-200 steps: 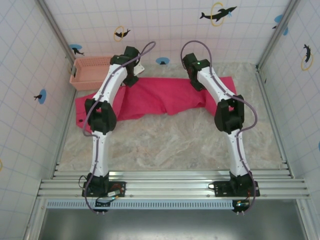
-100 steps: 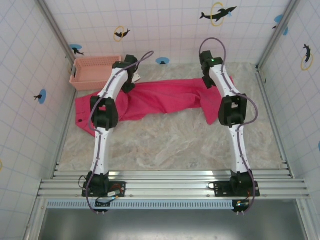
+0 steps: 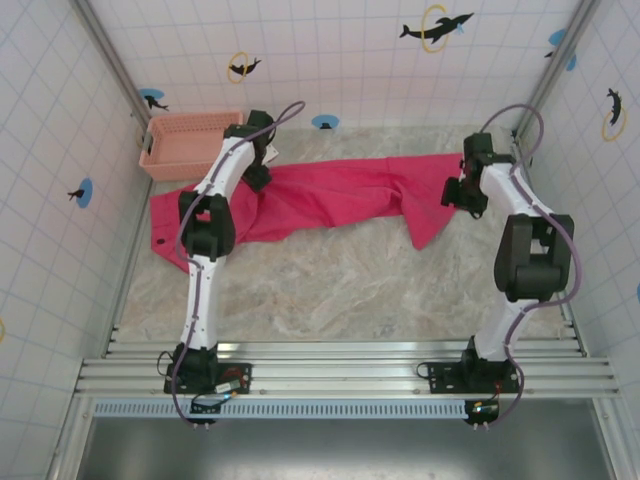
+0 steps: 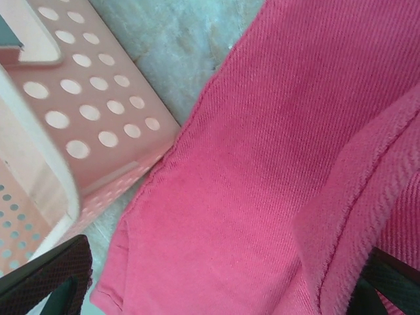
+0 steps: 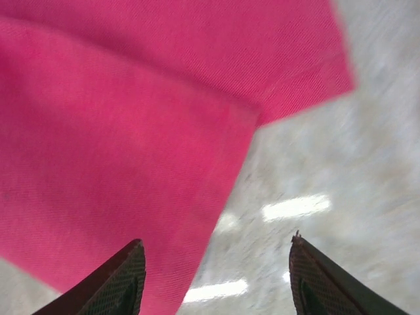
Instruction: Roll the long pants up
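Note:
A loose edge point(image 5: 164, 75) overlaps the cloth beneath. The drooping corner point(image 3: 421, 233) should straighten out as a separate leg and lie along the other one when I pull it.
The long pants point(image 3: 330, 195) are magenta cloth lying crumpled across the back of the table, with one corner drooping toward the front at the right. My left gripper point(image 3: 258, 170) hovers over their left part beside the basket. Its jaws stand wide open above the pink fabric point(image 4: 262, 164), gripping nothing. My right gripper point(image 3: 452, 192) is at the pants' right end. Seen from the right wrist, the right gripper point(image 5: 216, 262) is open, straddling the cloth's edge point(image 5: 131, 164) and bare tabletop.
A pale salmon perforated basket point(image 3: 185, 140) stands at the back left, close to the left gripper, and its corner point(image 4: 79, 98) touches the cloth's edge. The marbled tabletop point(image 3: 340, 290) stretches in front of the pants. Tiled walls close in on three sides.
Both grippers went from shut to open. The right arm swung from the pants' right part a little further out to their right end, and the cloth there still drooped forward. The left arm barely shifted.

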